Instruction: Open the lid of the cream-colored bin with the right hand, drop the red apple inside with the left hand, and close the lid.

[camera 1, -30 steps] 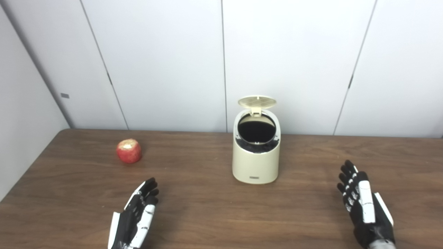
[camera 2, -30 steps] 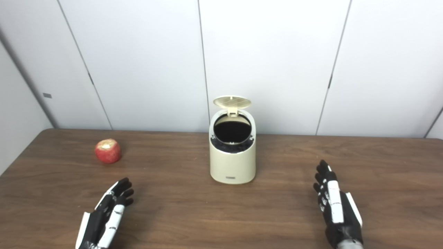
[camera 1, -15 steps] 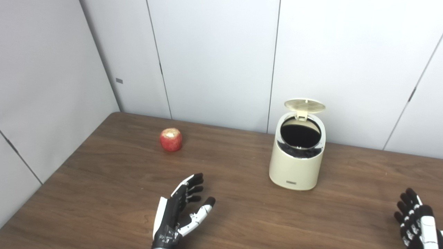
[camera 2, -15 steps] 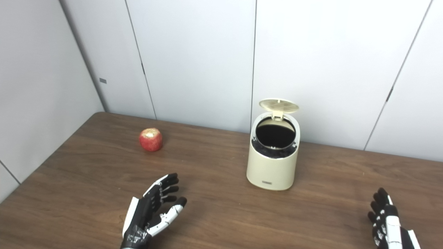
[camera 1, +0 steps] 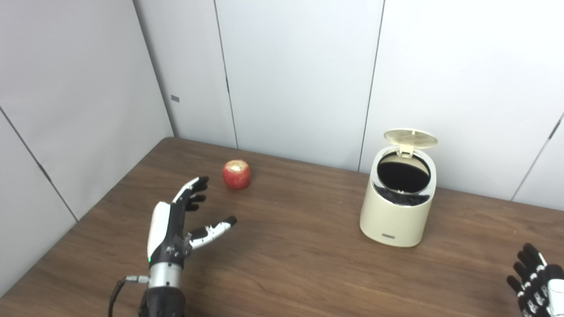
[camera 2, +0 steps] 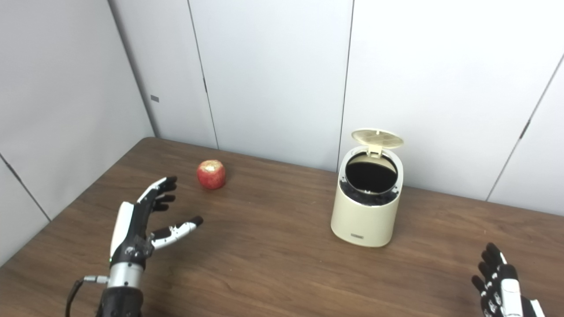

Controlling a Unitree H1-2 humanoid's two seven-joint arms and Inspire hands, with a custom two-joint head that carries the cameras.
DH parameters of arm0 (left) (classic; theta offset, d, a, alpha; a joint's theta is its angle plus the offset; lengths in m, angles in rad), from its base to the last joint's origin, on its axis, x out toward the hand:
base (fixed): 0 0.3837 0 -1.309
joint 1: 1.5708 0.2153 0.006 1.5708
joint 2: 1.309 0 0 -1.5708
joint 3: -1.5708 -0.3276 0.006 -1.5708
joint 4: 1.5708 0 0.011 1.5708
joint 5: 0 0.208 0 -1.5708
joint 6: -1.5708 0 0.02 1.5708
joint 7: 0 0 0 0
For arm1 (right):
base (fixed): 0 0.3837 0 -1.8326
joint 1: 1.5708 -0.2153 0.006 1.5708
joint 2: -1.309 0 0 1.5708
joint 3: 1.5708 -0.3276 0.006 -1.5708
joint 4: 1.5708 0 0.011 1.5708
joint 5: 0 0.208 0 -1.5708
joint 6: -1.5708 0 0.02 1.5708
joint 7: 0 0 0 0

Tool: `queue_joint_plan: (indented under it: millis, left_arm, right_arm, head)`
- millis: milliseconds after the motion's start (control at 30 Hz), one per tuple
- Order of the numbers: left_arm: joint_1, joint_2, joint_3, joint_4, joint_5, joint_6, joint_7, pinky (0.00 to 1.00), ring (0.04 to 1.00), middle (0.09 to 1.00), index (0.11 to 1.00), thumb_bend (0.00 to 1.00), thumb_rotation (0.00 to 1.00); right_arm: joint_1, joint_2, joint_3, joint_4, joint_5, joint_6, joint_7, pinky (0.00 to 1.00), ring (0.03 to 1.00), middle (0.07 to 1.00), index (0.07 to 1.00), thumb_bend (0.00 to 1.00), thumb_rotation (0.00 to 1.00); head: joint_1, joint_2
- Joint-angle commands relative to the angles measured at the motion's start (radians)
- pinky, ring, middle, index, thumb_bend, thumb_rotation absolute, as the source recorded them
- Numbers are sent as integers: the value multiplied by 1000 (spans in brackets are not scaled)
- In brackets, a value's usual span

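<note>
The bin's dark opening (camera 1: 404, 177) is bigger across than the red apple (camera 1: 236, 174), so I expect the apple to fall through it and drop out of sight when I let it go.
The cream-colored bin (camera 1: 398, 211) stands upright on the wooden table (camera 1: 291, 264) near the back wall. Its lid (camera 1: 410, 137) is tipped up and back, and the dark inside shows. The red apple (camera 1: 236, 174) sits on the table to the bin's left, with a pale patch on top. My left hand (camera 1: 176, 224) is open, raised above the table, fingers and thumb spread, a short way in front and left of the apple, not touching it. My right hand (camera 1: 535, 286) is open and empty at the bottom right corner, partly cut off by the picture's edge.
White wall panels (camera 1: 299, 75) close off the table's back and left sides. The table's left edge (camera 1: 79, 220) runs close to my left arm. A bare stretch of table lies between the apple and the bin.
The camera has swung left, shifting the whole picture right. My left hand has reached forward toward the apple, thumb spread. The right hand has stayed low at the right.
</note>
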Motion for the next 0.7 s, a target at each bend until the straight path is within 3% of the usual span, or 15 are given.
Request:
queue_joint_plan:
  millis: [0, 33, 100, 200, 300, 667]
  left_arm:
    - [-41, 27, 1, -14, -3, 25, -21, 696, 776, 845, 865, 823, 113]
    - [-54, 46, -5, -12, 16, 53, -34, 660, 773, 854, 863, 837, 108]
    - [-86, 90, -25, -2, 70, 115, -64, 672, 804, 877, 871, 865, 141]
    - [-133, 140, -60, 31, 150, 189, -87, 675, 820, 897, 875, 912, 104]
    - [-178, 186, -99, 83, 222, 233, -102, 709, 835, 880, 887, 916, 120]
    - [-349, 273, -156, 302, 238, 240, -128, 698, 838, 898, 908, 917, 105]
  right_arm:
    - [-26, -1, -1, -38, 6, -1, -2, 990, 1000, 1000, 976, 592, 1000]
    - [-25, -2, -1, -41, 4, 4, -2, 989, 1000, 1000, 977, 587, 1000]
    - [-25, -3, 1, -43, 2, 7, -2, 982, 1000, 1000, 978, 580, 1000]
    - [-29, -1, 4, -55, 0, 32, -4, 981, 1000, 1000, 984, 531, 1000]
    - [-31, -2, 10, -70, 3, 52, 1, 997, 1000, 1000, 997, 481, 1000]
    - [-31, 3, 15, -87, 3, 70, -5, 991, 1000, 1000, 999, 442, 1000]
  head:
    - [1, 2]
    - [1, 2]
    - [9, -1]
    - [10, -1]
    - [10, -1]
    - [5, -2]
